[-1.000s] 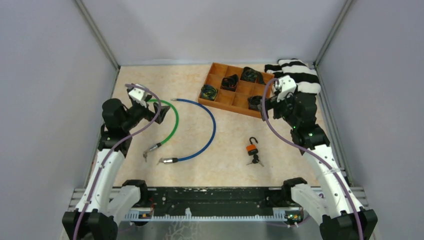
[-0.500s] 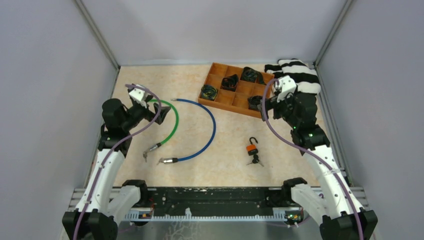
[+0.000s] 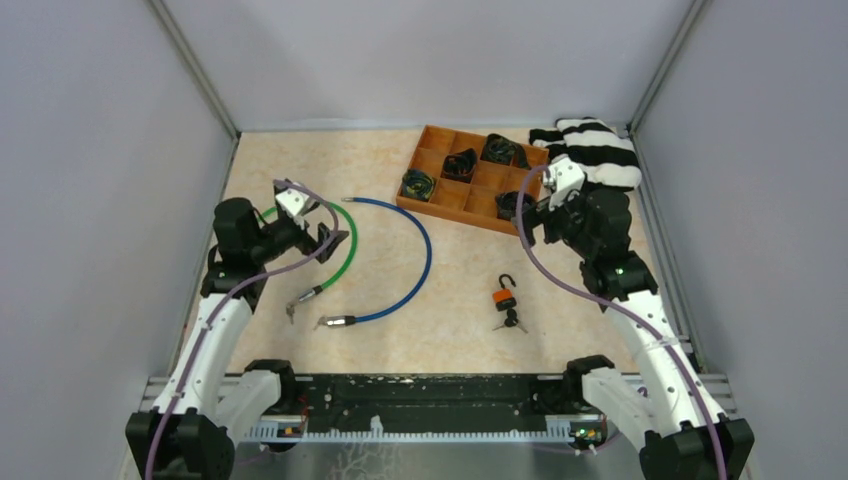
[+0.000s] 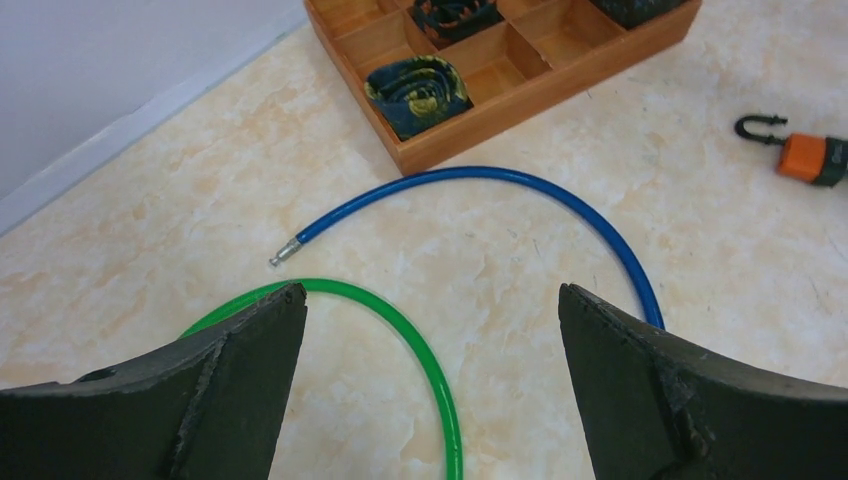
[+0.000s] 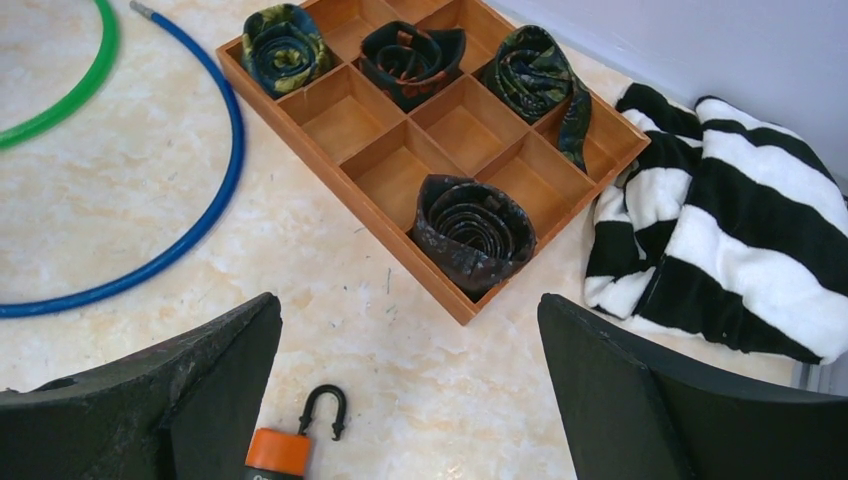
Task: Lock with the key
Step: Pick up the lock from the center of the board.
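The orange padlock [image 3: 505, 291] is lying clear of the wooden tray, so my right gripper keeps moving toward its body [image 3: 504, 299] with open fingers and closes there.
An orange padlock [image 3: 505, 298] lies on the table right of centre, its black shackle [image 3: 508, 281] swung open. A small bunch of dark keys [image 3: 510, 321] sits at its near end; whether a key is in the lock I cannot tell. My right gripper [image 3: 522, 222] hangs open above and behind the padlock, which shows at the bottom of the right wrist view as an orange body [image 5: 283, 447] between the spread fingers [image 5: 408, 300]. My left gripper [image 3: 338, 240] is open over the green cable [image 4: 440, 375], and its wrist view catches the padlock [image 4: 815, 157] far right.
A blue cable [image 3: 425, 260] curves beside the green cable [image 3: 350, 245] at centre left. A wooden divided tray [image 3: 440, 213] with rolled ties stands at the back right. A black-and-white striped towel [image 3: 600, 150] lies next to it. Walls close in on both sides.
My left gripper has swung right and slightly nearer, over the green cable. My right gripper has shifted a little left toward the padlock. Padlock and keys have not moved.
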`<state>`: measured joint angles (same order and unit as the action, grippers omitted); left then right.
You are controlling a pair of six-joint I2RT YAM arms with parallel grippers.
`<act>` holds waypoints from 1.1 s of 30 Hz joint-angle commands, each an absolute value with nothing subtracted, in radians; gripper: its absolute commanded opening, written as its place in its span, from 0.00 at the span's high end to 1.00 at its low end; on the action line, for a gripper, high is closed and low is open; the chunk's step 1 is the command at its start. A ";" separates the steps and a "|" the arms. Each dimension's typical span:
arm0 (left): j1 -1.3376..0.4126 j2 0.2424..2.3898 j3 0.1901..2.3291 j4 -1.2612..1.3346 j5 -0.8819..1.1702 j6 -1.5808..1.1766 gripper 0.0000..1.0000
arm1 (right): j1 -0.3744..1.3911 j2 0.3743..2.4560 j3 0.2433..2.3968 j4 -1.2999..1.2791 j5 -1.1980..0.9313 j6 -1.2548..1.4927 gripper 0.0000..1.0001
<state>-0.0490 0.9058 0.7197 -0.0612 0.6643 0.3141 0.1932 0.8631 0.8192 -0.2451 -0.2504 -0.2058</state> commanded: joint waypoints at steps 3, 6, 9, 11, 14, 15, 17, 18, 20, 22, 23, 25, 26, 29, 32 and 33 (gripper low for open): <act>-0.097 0.932 0.683 -0.165 0.764 0.537 0.01 | 0.190 0.895 0.826 -0.267 -0.319 -0.331 0.01; -0.155 0.958 0.693 -0.207 0.741 0.611 0.01 | 0.191 0.923 0.831 -0.331 -0.302 -0.372 0.01; -0.238 1.005 0.711 -0.237 0.669 0.645 0.01 | 0.192 0.956 0.834 -0.383 -0.270 -0.350 0.01; -0.282 1.029 0.717 -0.241 0.631 0.639 0.01 | 0.203 0.996 0.830 -0.421 -0.272 -0.331 0.01; -0.288 1.057 0.719 -0.232 0.639 0.621 0.01 | 0.251 1.056 0.828 -0.475 -0.249 -0.315 0.02; -0.288 1.068 0.719 -0.229 0.641 0.622 0.01 | 0.273 1.075 0.821 -0.485 -0.231 -0.311 0.03; -0.288 1.089 0.722 -0.226 0.630 0.635 0.01 | 0.319 1.110 0.810 -0.500 -0.198 -0.319 0.04; -0.288 1.099 0.725 -0.224 0.619 0.637 0.01 | 0.338 1.124 0.805 -0.499 -0.184 -0.321 0.05; -0.288 1.111 0.732 -0.220 0.601 0.639 0.01 | 0.353 1.146 0.801 -0.501 -0.181 -0.302 0.05; -0.288 1.121 0.739 -0.215 0.587 0.644 0.01 | 0.365 1.168 0.800 -0.501 -0.170 -0.271 0.05; -0.288 1.127 0.741 -0.209 0.579 0.645 0.01 | 0.372 1.180 0.798 -0.498 -0.163 -0.254 0.05; -0.288 1.140 0.740 -0.194 0.560 0.645 0.01 | 0.385 1.204 0.795 -0.490 -0.157 -0.225 0.07; -0.288 1.146 0.737 -0.184 0.553 0.646 0.01 | 0.390 1.215 0.792 -0.486 -0.153 -0.217 0.08; -0.288 1.167 0.740 -0.159 0.535 0.641 0.01 | 0.418 1.256 0.779 -0.485 -0.124 -0.221 0.12; -0.288 1.185 0.745 -0.149 0.513 0.639 0.01 | 0.449 1.301 0.789 -0.520 -0.119 -0.244 0.17; -0.287 1.190 0.747 -0.146 0.504 0.641 0.01 | 0.458 1.317 0.795 -0.531 -0.115 -0.249 0.17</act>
